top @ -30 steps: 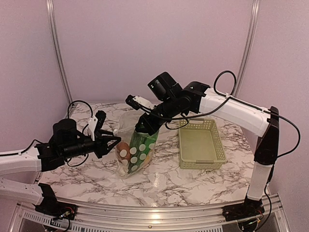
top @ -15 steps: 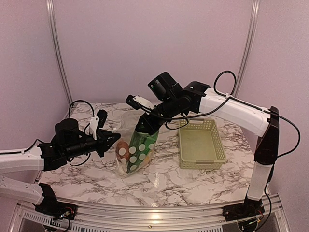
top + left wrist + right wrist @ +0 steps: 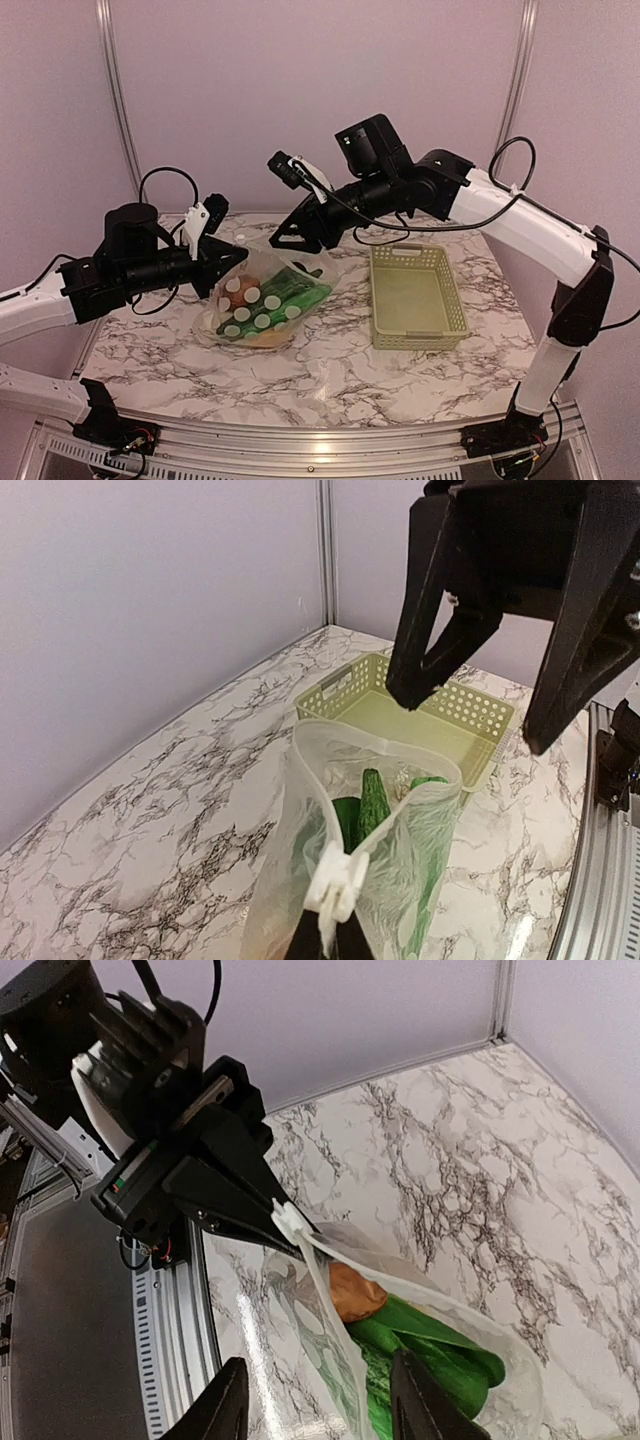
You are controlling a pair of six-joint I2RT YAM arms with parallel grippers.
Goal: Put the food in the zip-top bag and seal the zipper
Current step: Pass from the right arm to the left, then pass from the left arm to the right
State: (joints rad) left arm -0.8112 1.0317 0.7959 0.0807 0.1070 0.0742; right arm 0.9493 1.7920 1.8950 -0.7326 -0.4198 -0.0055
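The bag's opening (image 3: pixel 378 770) stands wide open beyond the white tab at my left gripper, so next my right gripper pinches that tab (image 3: pixel 338 880) and then slides it along the zipper.
The clear dotted zip-top bag (image 3: pixel 262 302) leans low on the marble table, its mouth (image 3: pixel 378 755) gaping. Inside it the food shows: a green cucumber (image 3: pixel 373 800), other solid green vegetables (image 3: pixel 430 1345) and a brown round item (image 3: pixel 355 1292). My left gripper (image 3: pixel 236 259) is shut on the end of the zipper, at a small white tab (image 3: pixel 338 880) on the mouth's edge. My right gripper (image 3: pixel 298 238) hangs open just above the mouth, touching nothing. Its fingers (image 3: pixel 425 670) show over the bag in the left wrist view. In the right wrist view they straddle the bag (image 3: pixel 350 1360).
A pale green slotted basket (image 3: pixel 415 298) stands right of the bag with nothing in it. Purple walls close the back and sides. The metal rail (image 3: pixel 320 450) runs along the near edge.
My right gripper has opened, let go of the bag's top and risen up and right. My left gripper has shut on the mouth's edge. The bag has slumped from upright to leaning left.
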